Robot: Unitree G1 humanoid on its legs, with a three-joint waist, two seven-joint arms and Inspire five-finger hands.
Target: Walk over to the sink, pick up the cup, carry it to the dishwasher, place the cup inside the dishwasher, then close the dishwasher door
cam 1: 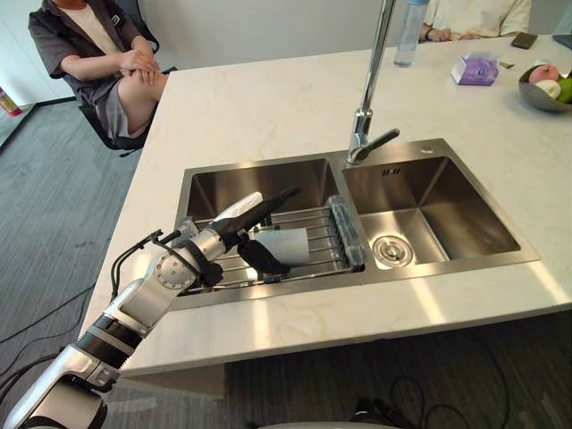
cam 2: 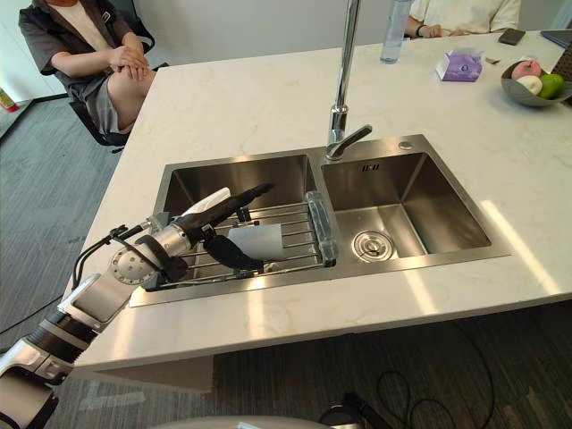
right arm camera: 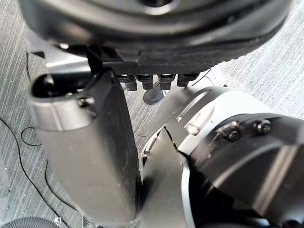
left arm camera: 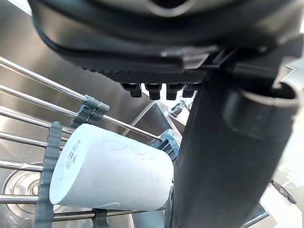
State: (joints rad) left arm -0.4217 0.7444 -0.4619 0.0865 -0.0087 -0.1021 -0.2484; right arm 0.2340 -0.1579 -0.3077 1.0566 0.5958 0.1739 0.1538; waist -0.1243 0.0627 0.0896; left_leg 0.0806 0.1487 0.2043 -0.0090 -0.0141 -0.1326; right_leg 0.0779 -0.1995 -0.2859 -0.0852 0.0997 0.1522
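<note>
The white cup (cam 1: 285,246) is lying on its side across the wire rack (cam 1: 323,239), so the robot should expect the cup to be empty when lifting it.
A white cup (cam 1: 284,246) lies on its side on a wire rack (cam 1: 323,234) set across the left basin of the steel sink (cam 1: 268,166). My left hand (cam 1: 225,236) reaches in over the rack from the near left. Its fingers stretch straight above the cup and its thumb (left arm camera: 228,156) lies along the cup's near side, so the hand is open around the cup (left arm camera: 109,175) without closing on it. My right hand (right arm camera: 85,156) hangs low above the grey floor with its thumb straight, and it holds nothing.
A tall faucet (cam 1: 366,125) rises between the basins, and the right basin has a drain (cam 1: 391,250). A person (cam 1: 107,54) sits at the counter's far left and another at the back. A bottle (cam 1: 409,36), a tissue box (cam 1: 475,70) and a fruit bowl (cam 1: 545,88) stand at the far right.
</note>
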